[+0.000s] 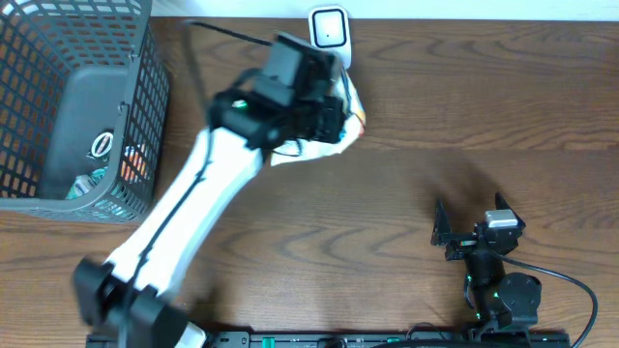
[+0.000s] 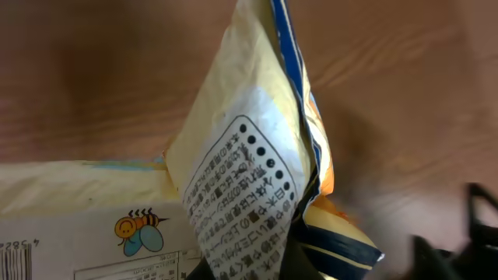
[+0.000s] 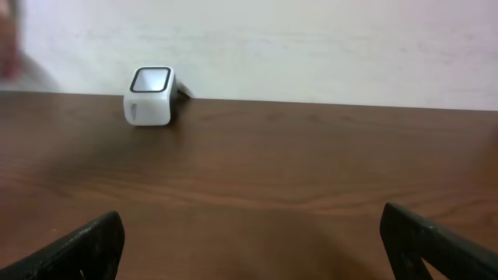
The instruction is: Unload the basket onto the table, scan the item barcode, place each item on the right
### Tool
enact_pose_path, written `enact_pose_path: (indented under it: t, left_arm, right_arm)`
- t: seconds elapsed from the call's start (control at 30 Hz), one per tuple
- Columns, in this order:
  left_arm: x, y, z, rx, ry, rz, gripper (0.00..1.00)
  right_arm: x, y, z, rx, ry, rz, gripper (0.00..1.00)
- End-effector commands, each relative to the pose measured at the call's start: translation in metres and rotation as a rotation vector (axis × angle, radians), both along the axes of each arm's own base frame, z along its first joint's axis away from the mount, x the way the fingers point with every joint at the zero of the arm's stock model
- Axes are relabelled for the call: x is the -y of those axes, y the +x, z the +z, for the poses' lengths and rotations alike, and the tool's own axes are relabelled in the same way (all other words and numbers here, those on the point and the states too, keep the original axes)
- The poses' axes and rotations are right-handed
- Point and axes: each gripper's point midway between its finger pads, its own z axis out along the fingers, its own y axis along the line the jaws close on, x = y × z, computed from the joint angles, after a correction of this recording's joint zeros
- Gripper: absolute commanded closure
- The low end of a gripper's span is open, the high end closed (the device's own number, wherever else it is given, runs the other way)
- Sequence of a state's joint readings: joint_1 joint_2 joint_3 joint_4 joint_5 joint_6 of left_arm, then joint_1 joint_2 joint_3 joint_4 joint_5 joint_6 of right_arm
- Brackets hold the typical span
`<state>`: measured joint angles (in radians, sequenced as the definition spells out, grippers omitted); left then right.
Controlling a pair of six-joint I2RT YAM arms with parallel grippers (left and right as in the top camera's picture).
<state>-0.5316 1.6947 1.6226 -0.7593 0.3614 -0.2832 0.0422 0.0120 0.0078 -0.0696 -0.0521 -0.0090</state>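
The barcode on the snack bag point(image 2: 17, 260) faces up, away from the scanner, so my left gripper should lay the bag on the open wood point(image 1: 363, 184) and regrip it.
The item is a pale yellow and white snack bag point(image 2: 249, 155) with blue and orange trim, Japanese print and a bee drawing. My left gripper point(image 2: 257, 271) is shut on its lower edge; only dark bits of the fingers show under the bag. Part of a barcode point(image 2: 12, 257) shows at the left edge of the left wrist view. From overhead the bag point(image 1: 350, 135) hangs under my left gripper point(image 1: 324, 116), just in front of the white scanner point(image 1: 329, 29) at the table's far edge. My right gripper point(image 1: 471, 220) rests open near the front right, nothing between its fingers point(image 3: 85, 249), and faces the scanner point(image 3: 149, 96).
A grey mesh basket point(image 1: 145, 116) with several packaged goods stands at the far left. The left arm stretches diagonally from the front left across the wooden table point(image 1: 435, 145). A black cable runs from the right arm's base.
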Motion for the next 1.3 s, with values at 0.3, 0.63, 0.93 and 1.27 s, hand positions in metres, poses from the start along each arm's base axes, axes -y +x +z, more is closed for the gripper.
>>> enact_pose_path:
  t: [0.3, 0.63, 0.93, 1.27]
  left_arm:
    - [0.046, -0.007, -0.085, -0.106, 0.128, -0.099, 0.45]
    - [0.030, 0.003, -0.040, -0.023, 0.065, -0.059, 0.38]
    - [0.007, -0.041, -0.059, -0.241, 0.158, -0.008, 0.88]
    - [0.033, -0.079, -0.129, -0.426, 0.300, -0.071, 0.89]
  right_arm:
    - [0.001, 0.000, 0.000, 0.001, -0.007, -0.007, 0.01]
    - [0.001, 0.000, 0.000, 0.001, -0.007, -0.007, 0.01]
    - [0.001, 0.000, -0.001, 0.001, -0.007, -0.007, 0.01]
    - [0.001, 0.000, -0.001, 0.001, -0.007, -0.007, 0.01]
